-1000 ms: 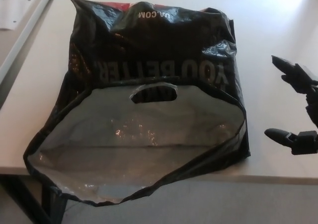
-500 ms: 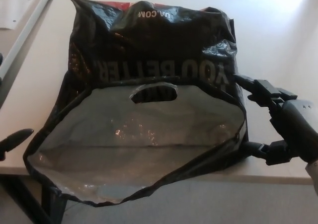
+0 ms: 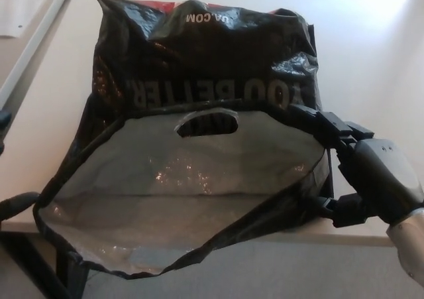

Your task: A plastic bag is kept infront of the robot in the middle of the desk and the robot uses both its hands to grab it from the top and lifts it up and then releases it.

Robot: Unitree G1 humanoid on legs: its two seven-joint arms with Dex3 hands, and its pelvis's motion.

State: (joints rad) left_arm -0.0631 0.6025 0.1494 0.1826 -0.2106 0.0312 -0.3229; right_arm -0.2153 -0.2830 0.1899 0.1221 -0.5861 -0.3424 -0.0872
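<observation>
The black plastic bag (image 3: 209,63) will hang in loose folds below its opening when I lift it, because the bag's far end (image 3: 205,19) is slack and crinkled.
A black plastic bag (image 3: 205,60) with white lettering lies in the middle of the desk (image 3: 371,60). Its wide mouth faces me, showing the grey inside and a cut-out handle (image 3: 205,123). The near rim hangs over the desk's front edge. My right hand (image 3: 371,179) is at the bag's right rim, open. Its upper fingers (image 3: 324,121) touch the top of the rim and the thumb (image 3: 328,207) sits below it. Of my left hand (image 3: 14,205) only dark fingers show at the picture's left edge, spread apart beside the bag's left corner.
A white sheet of paper (image 3: 20,7) lies on a neighbouring surface at the top left, separated from the desk by a pale edge strip (image 3: 33,54). Below the desk's front edge is grey floor (image 3: 265,266).
My right hand has come in from the right until its fingers straddle the bag's right rim, pushing that rim inward a little. The left fingers have moved closer to the bag's left corner.
</observation>
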